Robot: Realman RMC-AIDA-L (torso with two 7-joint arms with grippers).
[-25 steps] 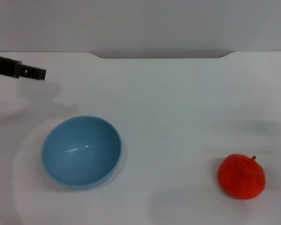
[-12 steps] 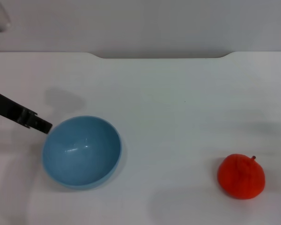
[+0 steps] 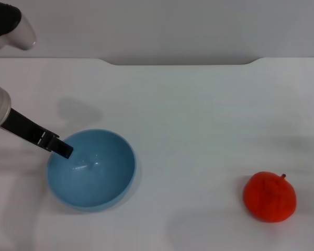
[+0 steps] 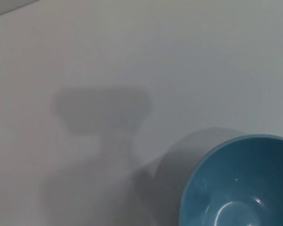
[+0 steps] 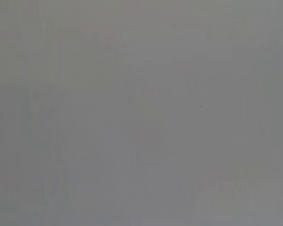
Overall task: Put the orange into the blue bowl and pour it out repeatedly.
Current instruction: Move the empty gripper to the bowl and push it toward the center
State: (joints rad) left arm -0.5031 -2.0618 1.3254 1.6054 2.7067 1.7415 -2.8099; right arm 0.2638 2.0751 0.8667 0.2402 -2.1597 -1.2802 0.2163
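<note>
I should keep lowering my left gripper, because the light-blue bowl [image 3: 94, 170] stands upright with the gripper's fingers over its rim. I should go down until the fingers are on either side of that rim [image 3: 51, 159], then close them.
The light-blue bowl [image 3: 94, 175] stands upright at the front left of the white table, with nothing inside it. The orange [image 3: 269, 196] lies on the table far to the right, near the front edge, with its small stem pointing up and to the right. My left gripper [image 3: 62, 149] reaches in from the left, and its dark tip hangs over the bowl's left rim. The left wrist view shows part of the bowl [image 4: 240, 183] beside the arm's shadow on the table. My right gripper is out of view, and its wrist view shows only plain grey.
The white table [image 3: 199, 115] ends at a back edge with a shallow notch [image 3: 180, 63] in the middle. A grey wall lies behind it. Part of the left arm's white and black housing [image 3: 5, 26] shows at the top left corner.
My left gripper has come forward and to the right, from the table's far left to over the bowl's left rim. The bowl and the orange have not moved.
</note>
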